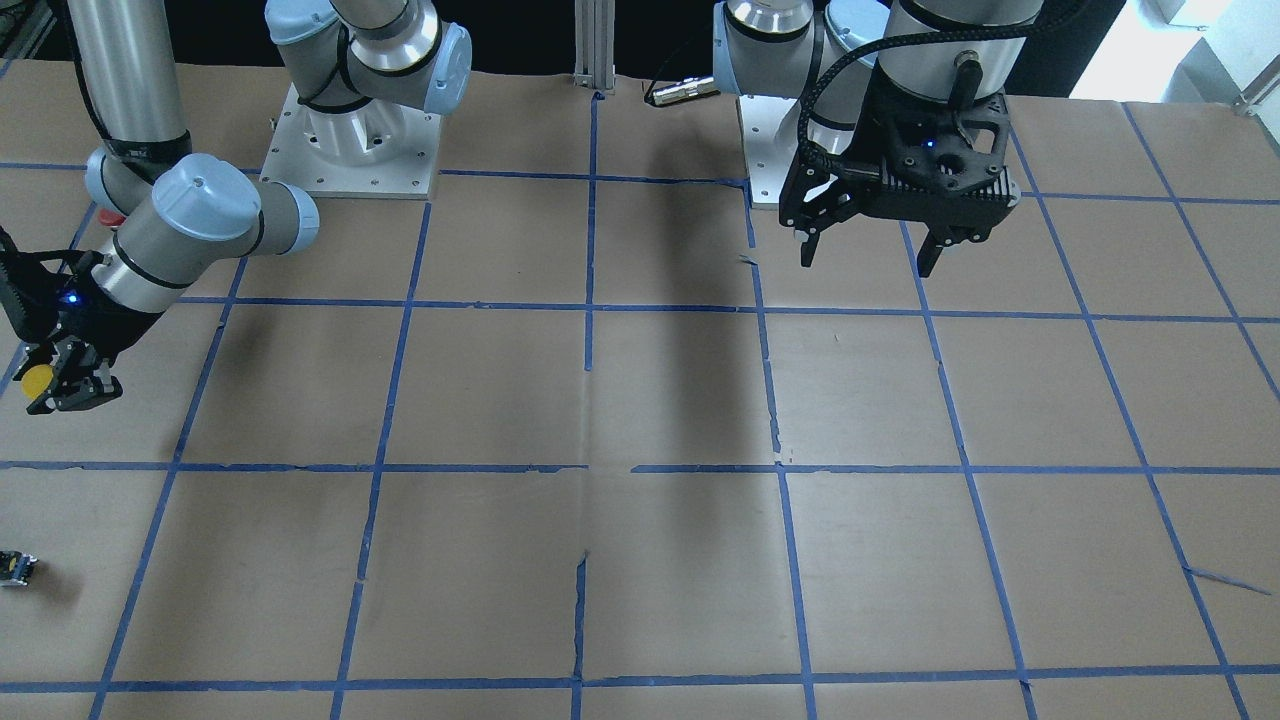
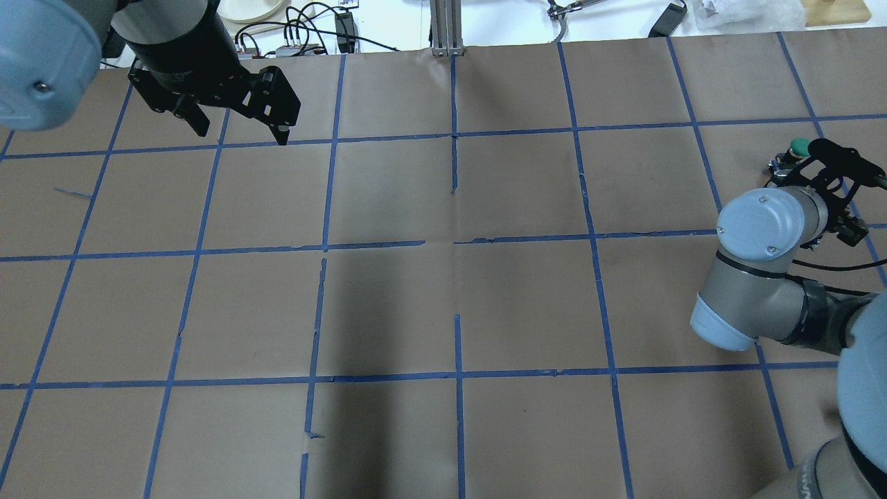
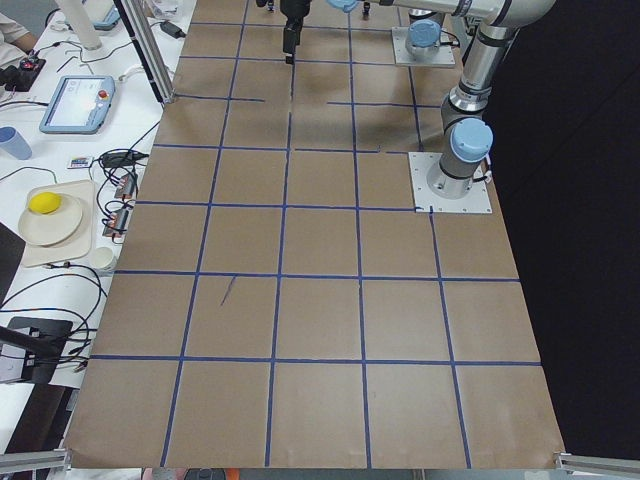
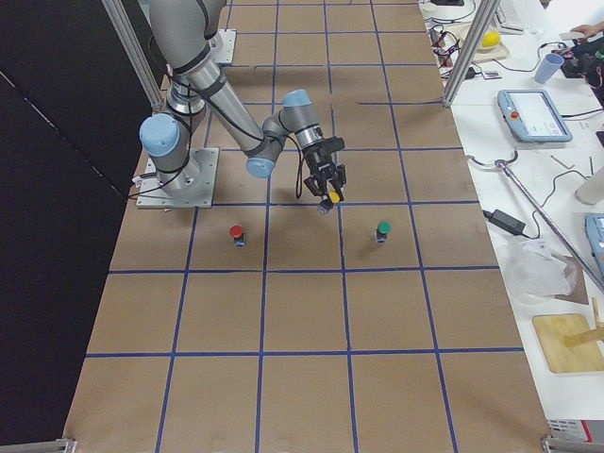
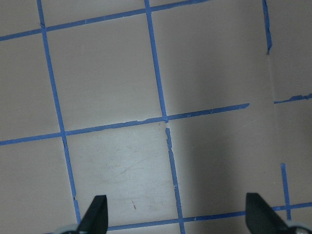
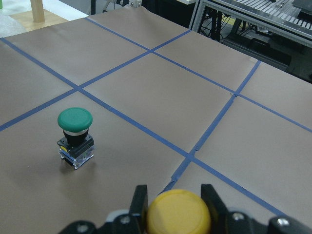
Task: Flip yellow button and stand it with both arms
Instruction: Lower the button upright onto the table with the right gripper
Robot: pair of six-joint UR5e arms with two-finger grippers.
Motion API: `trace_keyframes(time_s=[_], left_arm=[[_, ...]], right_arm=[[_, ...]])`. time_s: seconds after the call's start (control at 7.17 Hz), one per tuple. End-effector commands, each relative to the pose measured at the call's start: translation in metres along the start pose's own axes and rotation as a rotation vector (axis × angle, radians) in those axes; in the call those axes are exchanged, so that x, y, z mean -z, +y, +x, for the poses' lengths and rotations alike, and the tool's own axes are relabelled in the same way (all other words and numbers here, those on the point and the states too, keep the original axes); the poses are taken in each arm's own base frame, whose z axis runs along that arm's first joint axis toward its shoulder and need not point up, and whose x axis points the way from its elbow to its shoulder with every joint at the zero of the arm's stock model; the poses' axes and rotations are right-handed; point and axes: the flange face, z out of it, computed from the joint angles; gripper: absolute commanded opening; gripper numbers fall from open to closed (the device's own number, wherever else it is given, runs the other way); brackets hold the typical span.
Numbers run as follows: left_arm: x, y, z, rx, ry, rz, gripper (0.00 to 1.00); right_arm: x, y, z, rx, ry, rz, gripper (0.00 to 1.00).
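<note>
The yellow button's cap (image 1: 37, 382) faces up over clear paper (image 1: 50, 428). My right gripper should next level the button and move it down until its base stands flat, and then let go.
My right gripper (image 1: 62, 392) is shut on the yellow button (image 1: 38, 378) at the table's right end. In the right wrist view its round yellow cap (image 6: 179, 213) sits between the two black fingers (image 6: 139, 201). The black body is hidden. In the exterior right view the gripper (image 4: 328, 187) holds it just over the paper. My left gripper (image 1: 868, 255) is open and empty. It hangs above the table well away from the left arm's base. It also shows in the overhead view (image 2: 242, 132), and its fingertips (image 5: 97, 214) show in the left wrist view.
A green-capped button (image 6: 74, 127) stands upright just beyond the right gripper, also in the overhead view (image 2: 800, 146). A red-capped button (image 4: 236, 232) stands near the right arm's base. A small dark block with a yellow spot (image 1: 18, 568) lies at the view's left edge. Brown paper with a blue tape grid (image 1: 590, 310) covers the table.
</note>
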Motion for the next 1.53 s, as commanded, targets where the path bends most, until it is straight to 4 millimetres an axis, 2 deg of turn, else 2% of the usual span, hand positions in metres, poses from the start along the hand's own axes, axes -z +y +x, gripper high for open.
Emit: trace_keyframes(time_s=[0.0, 0.28, 0.56, 0.98, 1.12, 1.39], left_arm=[[0.000, 0.000, 0.000, 0.000, 0.000, 0.000, 1.00], [0.000, 0.000, 0.000, 0.000, 0.000, 0.000, 1.00], [0.000, 0.000, 0.000, 0.000, 0.000, 0.000, 1.00], [0.000, 0.000, 0.000, 0.000, 0.000, 0.000, 1.00], [0.000, 0.000, 0.000, 0.000, 0.000, 0.000, 1.00], [0.000, 0.000, 0.000, 0.000, 0.000, 0.000, 1.00]], right_arm=[[-0.012, 0.013, -0.001, -0.017, 0.030, 0.015, 0.05], [-0.019, 0.021, 0.000, -0.043, 0.056, 0.034, 0.06], [-0.033, 0.019, 0.013, -0.071, 0.088, 0.033, 0.09], [-0.049, 0.038, 0.010, -0.119, 0.094, 0.047, 0.11], [-0.052, 0.043, 0.010, -0.129, 0.090, 0.059, 0.11], [-0.050, 0.043, 0.012, -0.142, 0.087, 0.073, 0.18]])
